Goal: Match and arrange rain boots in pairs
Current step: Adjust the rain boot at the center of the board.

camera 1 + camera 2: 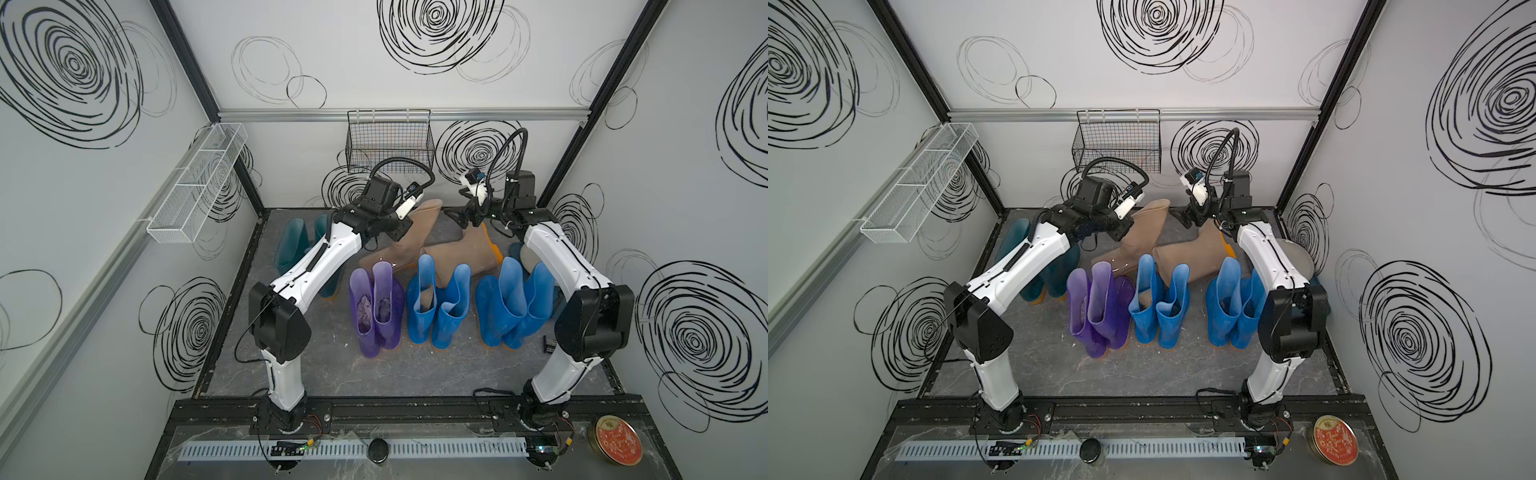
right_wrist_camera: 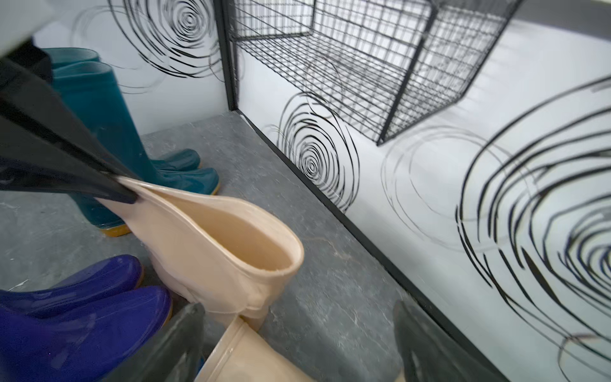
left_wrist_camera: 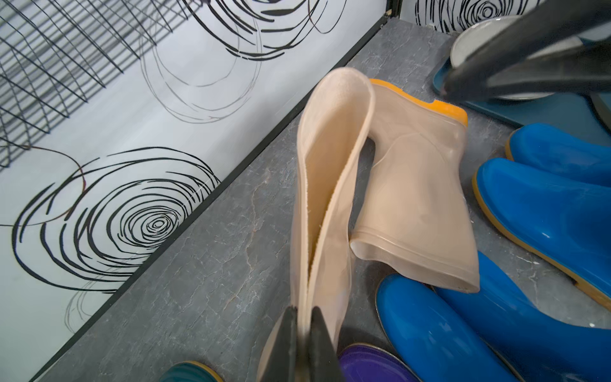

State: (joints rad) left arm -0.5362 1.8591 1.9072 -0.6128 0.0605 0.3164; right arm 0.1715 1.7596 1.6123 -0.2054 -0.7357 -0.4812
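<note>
The tan boot (image 1: 413, 238) is hanging at a slant in my left gripper, so next my right gripper grabs the boot rim's loose end (image 1: 435, 205) and sets the boot upright.
Two tan rain boots lie on their sides at the back middle of the floor. My left gripper (image 1: 400, 232) (image 3: 303, 314) is shut on the flattened shaft rim of one tan boot (image 1: 422, 222) (image 3: 327, 158) (image 2: 215, 244). My right gripper (image 1: 465, 218) (image 2: 297, 309) hangs open just above the second tan boot (image 1: 461, 253) (image 3: 413, 185) (image 2: 251, 357), holding nothing. A purple pair (image 1: 376, 303) and two blue pairs (image 1: 436, 307) (image 1: 515, 303) stand upright in a front row. A dark teal pair (image 1: 295, 245) (image 2: 99, 115) stands at the back left.
A dark teal tray (image 3: 549, 109) with a round grey plate (image 1: 1298, 259) lies at the back right behind my right arm. A black wire basket (image 1: 388, 139) hangs on the back wall, and a white mesh shelf (image 1: 199, 178) on the left wall. A round tin (image 1: 615, 440) sits at the front right.
</note>
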